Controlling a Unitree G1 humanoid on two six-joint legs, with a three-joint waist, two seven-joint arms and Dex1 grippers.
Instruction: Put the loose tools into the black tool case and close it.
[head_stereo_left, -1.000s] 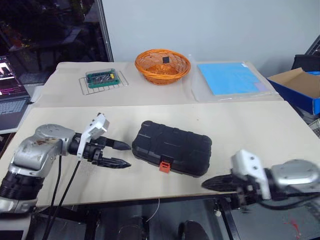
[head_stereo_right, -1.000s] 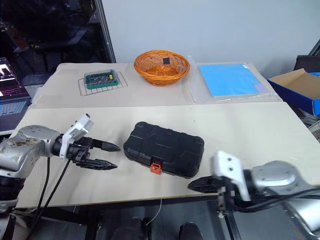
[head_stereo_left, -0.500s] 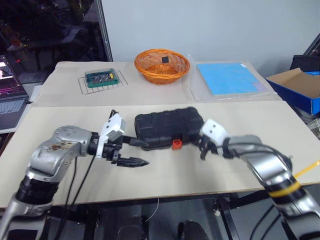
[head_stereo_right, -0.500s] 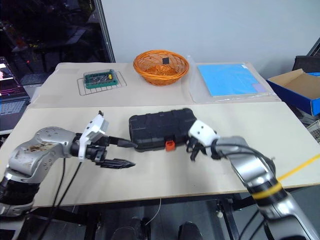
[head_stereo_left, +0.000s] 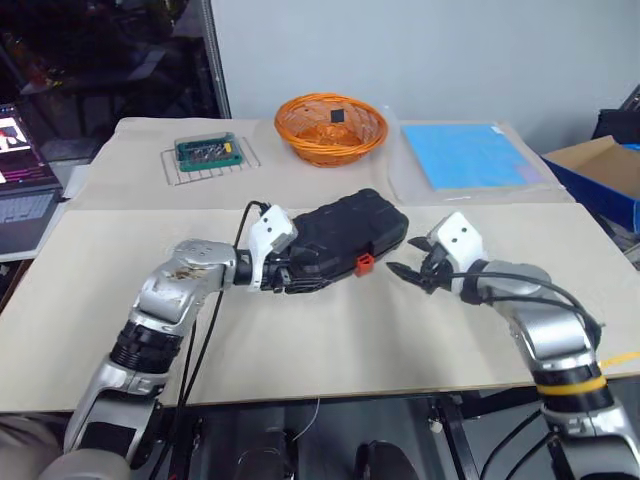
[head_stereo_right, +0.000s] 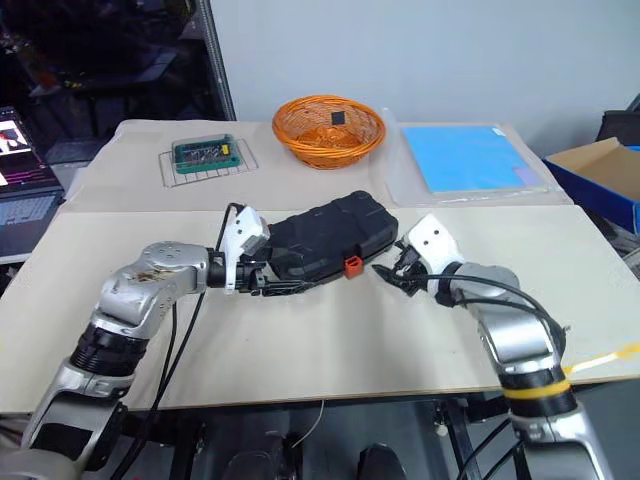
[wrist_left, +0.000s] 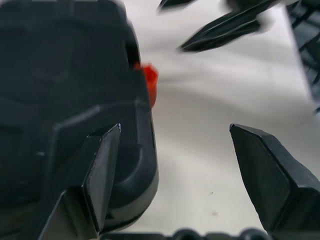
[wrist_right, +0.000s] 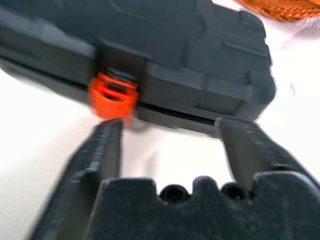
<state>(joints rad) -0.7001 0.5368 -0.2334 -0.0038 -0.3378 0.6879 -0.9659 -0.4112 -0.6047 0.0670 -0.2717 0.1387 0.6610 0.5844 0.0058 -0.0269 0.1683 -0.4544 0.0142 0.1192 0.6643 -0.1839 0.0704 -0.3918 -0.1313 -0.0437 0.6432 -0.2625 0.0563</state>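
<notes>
The red-orange latch (head_stereo_left: 364, 265) sticks out under an empty hollow (wrist_right: 123, 59) in the tool case, so I expect it to swing up into the hollow when the robot pushes it.
The black tool case (head_stereo_left: 340, 232) lies shut in the middle of the near table, its red-orange latch (head_stereo_left: 364, 264) on the front edge. My left gripper (head_stereo_left: 303, 283) is open at the case's left front corner. In the left wrist view one finger (wrist_left: 102, 160) rests against the case (wrist_left: 60, 75) and the other finger (wrist_left: 260, 165) hangs over bare table. My right gripper (head_stereo_left: 403, 270) is open just right of the latch, a little short of the case's front edge (wrist_right: 200, 60); its fingers (wrist_right: 107, 145) hold nothing. The loose tools are out of view.
An orange woven basket (head_stereo_left: 330, 127) stands at the back, with a green bit box (head_stereo_left: 208, 152) on a wire rack to its left and a blue sheet (head_stereo_left: 470, 155) to its right. A cardboard box (head_stereo_left: 600, 165) sits at far right, a laptop (head_stereo_left: 20, 170) at far left.
The case has slid away from the front edge and turned. My left gripper moved right to the case's corner. My right gripper came in from the table edge and opened.
</notes>
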